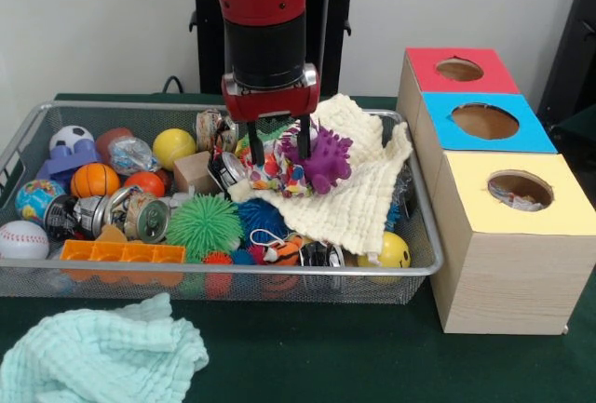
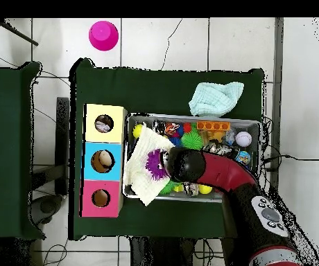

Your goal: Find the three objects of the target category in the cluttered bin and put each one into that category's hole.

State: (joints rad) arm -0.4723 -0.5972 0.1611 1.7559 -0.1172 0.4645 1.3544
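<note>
The crumpled multicoloured cloth (image 1: 277,170) is bunched about as wide as the yellow-topped hole (image 1: 520,191), so it will snag on the hole's rim as I lower it in.
My gripper (image 1: 277,150) hangs low over the middle of the wire bin (image 1: 421,263), its fingers (image 1: 253,147) spread apart and open above a colourful patterned crumpled wrapper (image 1: 272,172). Just right of it, a purple spiky ball (image 1: 326,159) rests on a cream cloth (image 1: 358,203) draped over the bin's right half. Beside the bin stand three boxes with a red-topped hole (image 1: 459,69), a blue-topped hole (image 1: 484,121) and a yellow-topped hole (image 1: 520,189); something lies inside the yellow one. In the overhead view the arm (image 2: 218,172) hides the gripper beside the purple ball (image 2: 154,164).
The bin also holds a green spiky ball (image 1: 203,224), a smiley ball (image 1: 393,251), a basketball (image 1: 94,180), a baseball (image 1: 22,239), cans (image 1: 144,217) and an orange block (image 1: 121,252). A mint cloth (image 1: 93,356) lies outside in front. A pink cup (image 2: 103,34) stands on the floor.
</note>
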